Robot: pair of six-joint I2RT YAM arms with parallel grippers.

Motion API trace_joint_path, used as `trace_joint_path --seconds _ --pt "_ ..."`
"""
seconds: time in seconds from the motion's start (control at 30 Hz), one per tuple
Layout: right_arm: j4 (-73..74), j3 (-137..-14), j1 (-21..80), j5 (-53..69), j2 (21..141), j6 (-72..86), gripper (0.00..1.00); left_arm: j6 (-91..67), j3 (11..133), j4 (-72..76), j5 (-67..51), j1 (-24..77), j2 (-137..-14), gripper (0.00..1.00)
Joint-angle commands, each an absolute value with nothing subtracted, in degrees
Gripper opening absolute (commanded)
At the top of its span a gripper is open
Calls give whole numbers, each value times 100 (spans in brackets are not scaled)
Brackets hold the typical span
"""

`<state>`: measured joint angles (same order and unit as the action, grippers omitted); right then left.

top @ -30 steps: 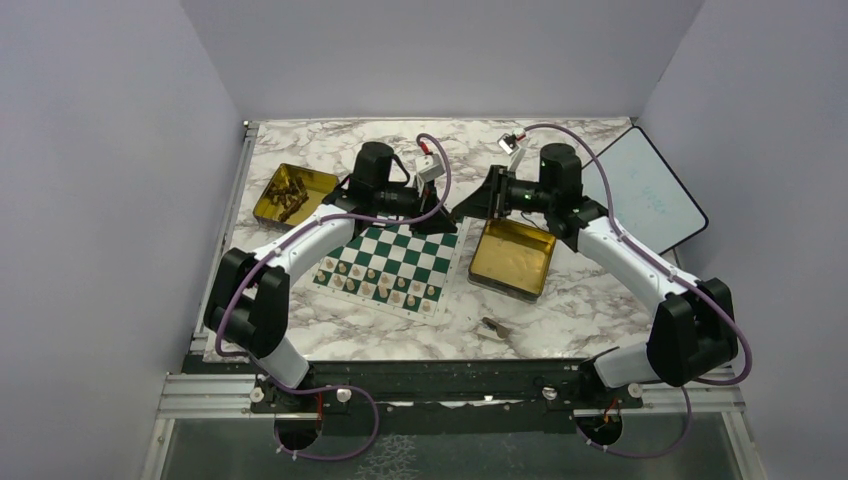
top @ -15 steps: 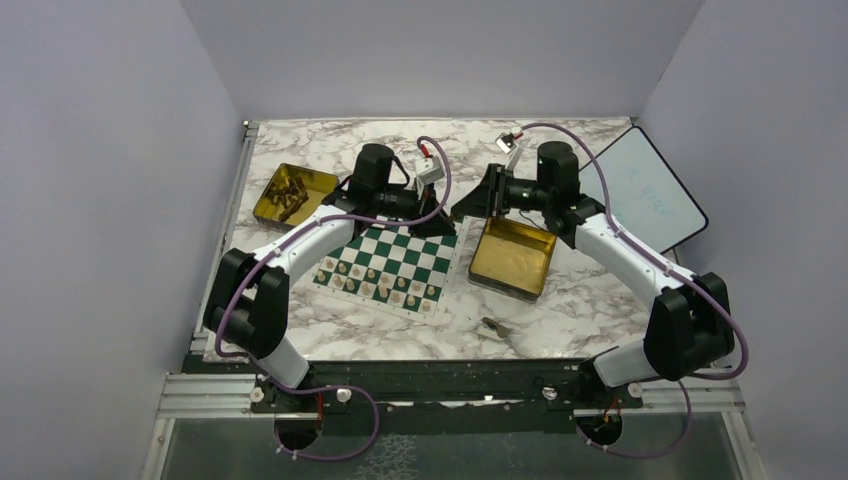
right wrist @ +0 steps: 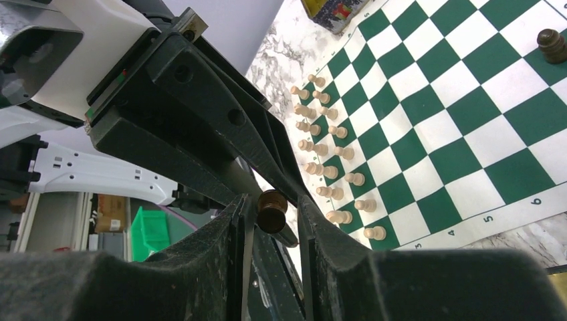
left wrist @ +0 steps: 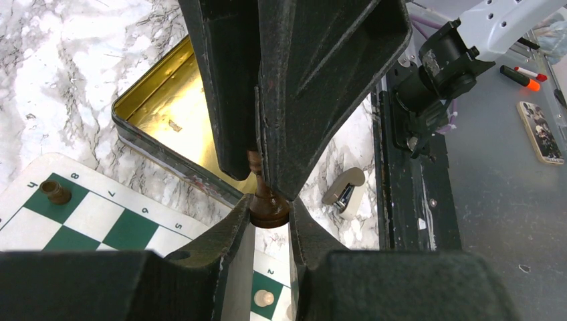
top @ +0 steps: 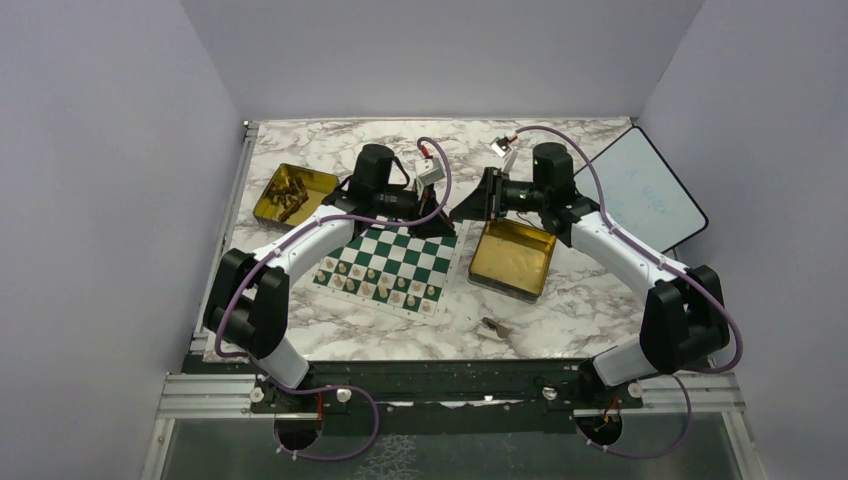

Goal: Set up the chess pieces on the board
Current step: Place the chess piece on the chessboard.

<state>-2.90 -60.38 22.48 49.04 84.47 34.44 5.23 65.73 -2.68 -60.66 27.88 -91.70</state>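
I should use my right gripper to grab the dark piece by its head point(right wrist: 271, 215) and stand it on the board, because my left gripper covers the dark piece's base point(left wrist: 269, 215). My left gripper will come to the board next.
The board point(top: 400, 256) lies in the middle of the table, with pale chess pieces point(top: 380, 287) in its two near rows. One dark piece point(right wrist: 552, 44) stands on a far corner square. Both grippers meet above the board's far right corner. My left gripper point(left wrist: 270, 215) is shut on the base of a dark brown chess piece point(left wrist: 267, 200). My right gripper point(right wrist: 271, 208) is open, its fingers on either side of that piece's head point(right wrist: 272, 212) with a narrow gap on each side. From the top view, the piece itself is hidden by the left gripper point(top: 448, 213) and right gripper point(top: 472, 206).
A gold tin point(top: 512, 258) with nothing in it sits right of the board. Another gold tin point(top: 290, 193) holding dark pieces is at the far left. A white tablet point(top: 645, 195) leans at the far right. A small stapler-like object point(top: 495, 326) lies near the front edge.
The right arm has edged left toward the left gripper. The left arm and the piece in it have stayed put.
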Motion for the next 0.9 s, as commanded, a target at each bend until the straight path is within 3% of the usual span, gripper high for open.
trace_joint_path --seconds 0.0,0.13,0.27,0.37,0.5,0.87 --pt "-377 -6033 2218 5144 8507 3382 35 611 6602 -197 -6126 2806 -9131 10" --pt "-419 -6036 2221 4979 8485 3376 22 550 6574 -150 -5924 2799 -9128 13" --pt "-427 -6113 2219 4692 8401 3344 10 540 6587 -269 -5633 2802 -9064 28" --pt "-269 -6240 2219 4411 8389 3211 8 587 6616 -557 -5146 2804 -8959 48" --pt "155 -6482 2223 3838 8473 2907 7 419 6692 -1197 -3889 2733 -8812 61" --pt "920 -7005 2583 1851 9078 2274 8 -873 5723 -1701 -1594 1361 -7337 78"
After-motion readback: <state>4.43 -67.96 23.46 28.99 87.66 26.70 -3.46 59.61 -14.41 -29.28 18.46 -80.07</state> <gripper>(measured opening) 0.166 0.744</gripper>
